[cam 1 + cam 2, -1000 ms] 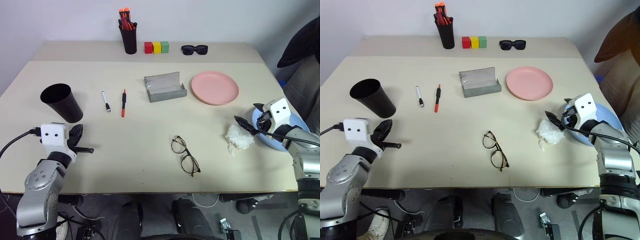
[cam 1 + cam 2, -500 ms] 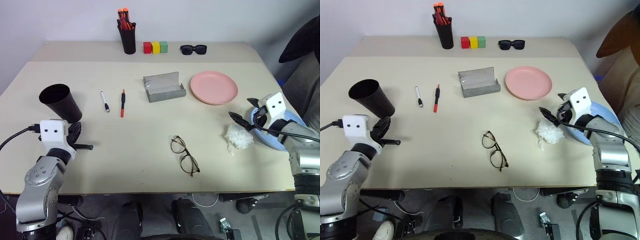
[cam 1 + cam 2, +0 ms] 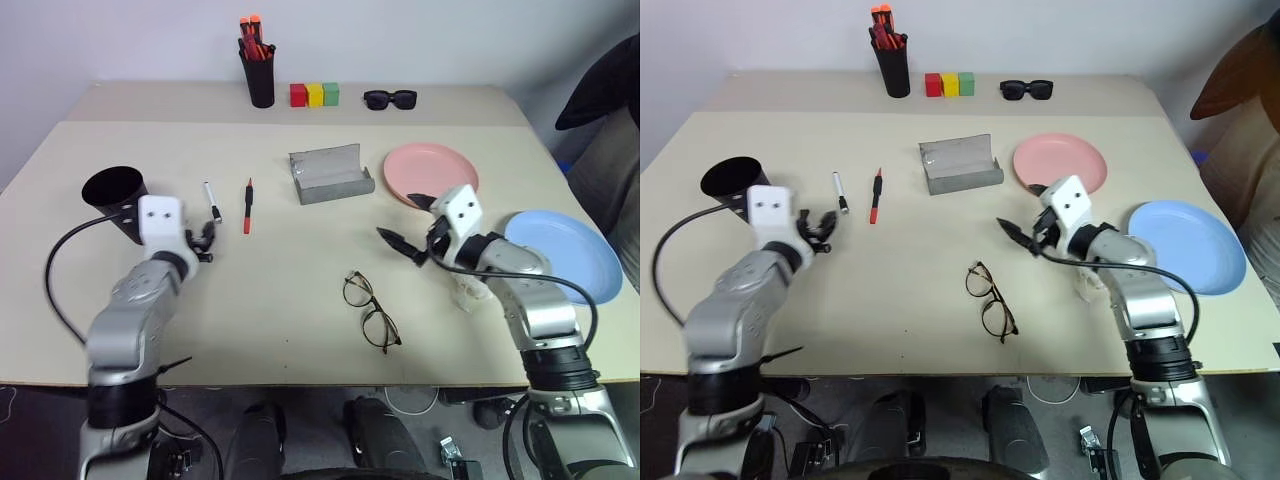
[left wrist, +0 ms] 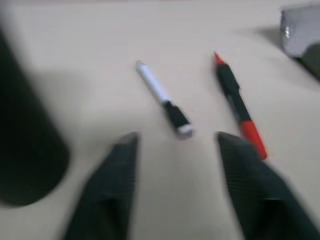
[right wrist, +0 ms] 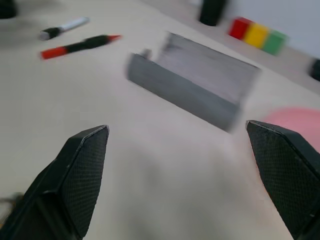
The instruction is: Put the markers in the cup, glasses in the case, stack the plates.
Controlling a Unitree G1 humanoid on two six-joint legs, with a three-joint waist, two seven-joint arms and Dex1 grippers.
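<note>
My gripper will bring the white marker (image 4: 152,82) up whole when it lifts the marker by the cap, because the black cap (image 4: 176,116) is closed against the marker's white body.
A white marker (image 3: 211,201) and a red marker (image 3: 247,205) lie side by side on the table. The black cup (image 3: 110,189) stands to their left. My left gripper (image 3: 204,240) is open just short of the white marker (image 4: 162,97), with the red marker (image 4: 237,107) ahead of one of its fingers. The grey case (image 3: 330,173) lies open beside the pink plate (image 3: 432,172). The blue plate (image 3: 563,255) sits at the right edge. The tortoiseshell-framed glasses (image 3: 371,311) lie near the front. Above and right of the glasses my right gripper (image 3: 403,220) is open and empty, pointing at the case (image 5: 195,85).
A black pen pot (image 3: 260,80) with orange-capped pens, three coloured blocks (image 3: 314,95) and black sunglasses (image 3: 389,99) line the back of the table. A crumpled white wad (image 3: 465,291) lies partly under my right forearm.
My left gripper has moved forward from the near left edge to the markers and opened. My right arm has swung left, away from the blue plate and the wad, toward the table's middle.
</note>
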